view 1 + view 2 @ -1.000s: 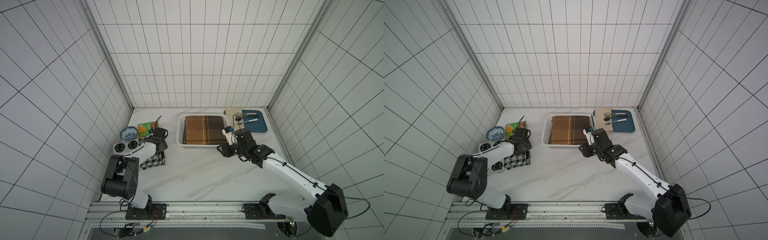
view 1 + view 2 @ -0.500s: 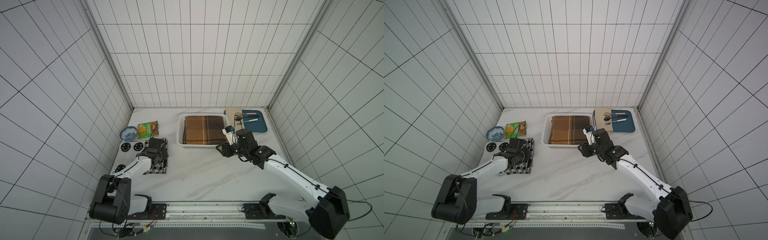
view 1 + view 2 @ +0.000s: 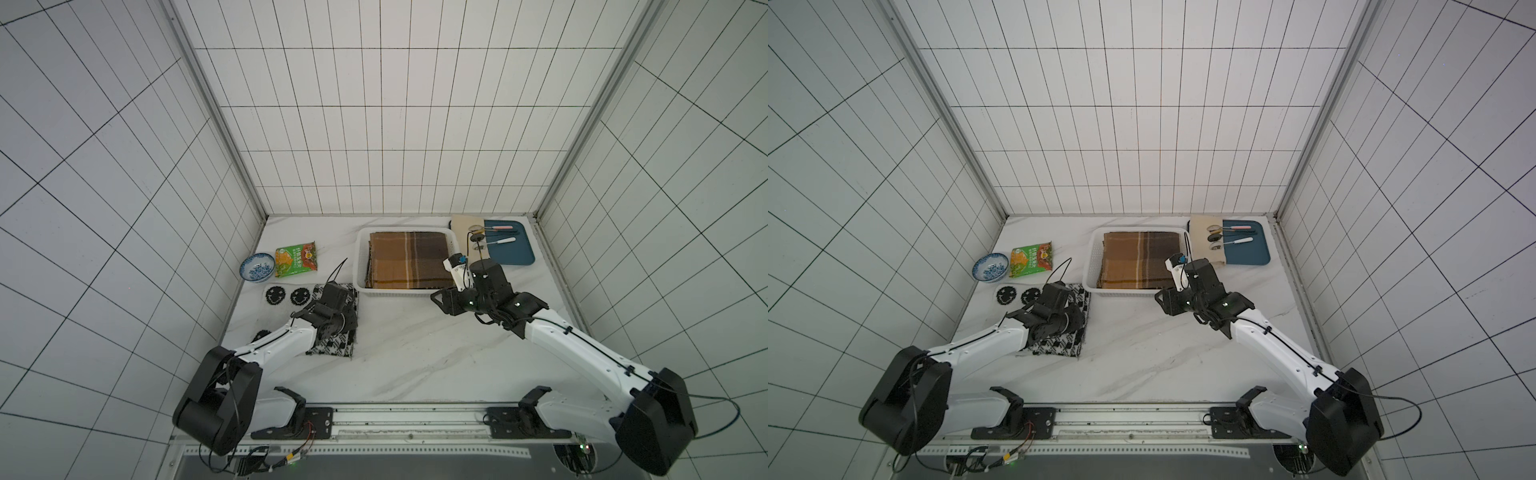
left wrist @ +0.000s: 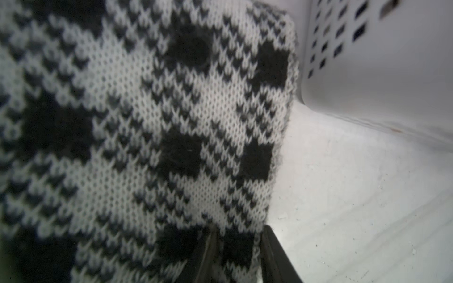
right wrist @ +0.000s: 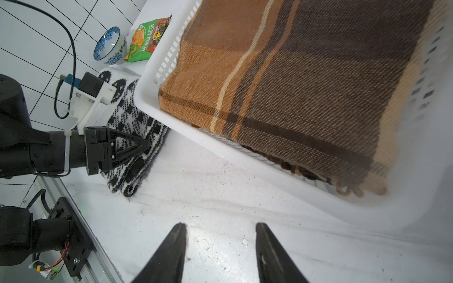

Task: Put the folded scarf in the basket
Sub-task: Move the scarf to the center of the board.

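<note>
I should take the scarf's basket-side edge (image 3: 353,339) with my right gripper and pull the scarf in front of the basket (image 3: 408,339), because my left gripper is holding that edge beside the basket.
A folded black-and-white knit scarf (image 3: 336,347) (image 3: 1059,347) (image 4: 171,122) (image 5: 137,122) lies flat on the table, just left of the white perforated basket (image 3: 399,294) (image 3: 1121,291) (image 4: 367,61) (image 5: 196,139). My left gripper (image 3: 352,322) (image 3: 1081,322) (image 4: 240,229) (image 5: 144,147) is shut on the scarf's edge on the basket side. One finger lies on top of the knit, the other at its rim. A brown plaid scarf (image 3: 409,259) (image 5: 294,85) fills the basket. My right gripper (image 3: 435,297) (image 3: 1158,299) (image 5: 220,224) hovers open and empty at the basket's front right corner.
Black smiley faces (image 3: 286,296) mark the left part of the scarf. A blue-patterned bowl (image 3: 257,268) and a green snack packet (image 3: 296,259) sit at the back left. At the back right are a beige cloth (image 3: 465,232) and a blue tray (image 3: 511,249) with utensils.
My left arm has swung from the scarf's far end towards the front, onto its basket-side edge, and its jaws have narrowed onto the knit. The right arm has barely moved.
</note>
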Controlling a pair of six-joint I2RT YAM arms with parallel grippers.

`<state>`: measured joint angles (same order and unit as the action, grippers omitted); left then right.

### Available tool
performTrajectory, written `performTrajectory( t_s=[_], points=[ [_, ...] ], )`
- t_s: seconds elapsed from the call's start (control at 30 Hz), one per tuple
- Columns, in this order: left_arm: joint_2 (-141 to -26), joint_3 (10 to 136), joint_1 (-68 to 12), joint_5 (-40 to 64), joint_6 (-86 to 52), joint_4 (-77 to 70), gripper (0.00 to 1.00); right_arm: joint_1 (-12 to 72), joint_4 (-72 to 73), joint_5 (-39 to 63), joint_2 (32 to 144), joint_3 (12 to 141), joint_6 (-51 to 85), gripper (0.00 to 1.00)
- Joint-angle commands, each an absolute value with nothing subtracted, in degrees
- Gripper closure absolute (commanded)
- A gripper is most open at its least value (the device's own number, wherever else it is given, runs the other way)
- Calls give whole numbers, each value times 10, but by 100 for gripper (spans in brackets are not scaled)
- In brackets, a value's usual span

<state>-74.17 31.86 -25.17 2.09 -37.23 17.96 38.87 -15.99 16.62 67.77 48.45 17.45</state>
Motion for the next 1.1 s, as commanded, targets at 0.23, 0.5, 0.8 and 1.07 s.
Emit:
performTrajectory(
  t_s=[0.23, 0.5, 0.8, 1.07],
  points=[
    [-609, 280, -317, 79, -411, 187, 66, 440, -131, 156, 723, 460, 188, 51],
    [-568, 279, -304, 14, -386, 205, 56, 526, -73, 151, 774, 460, 235, 45],
    [-566, 283, -195, 52, -369, 139, 55, 611, 47, 126, 914, 501, 285, 35],
    [-579, 280, -143, 103, -366, 99, 72, 656, 67, 98, 1015, 583, 291, 34]
  ],
)
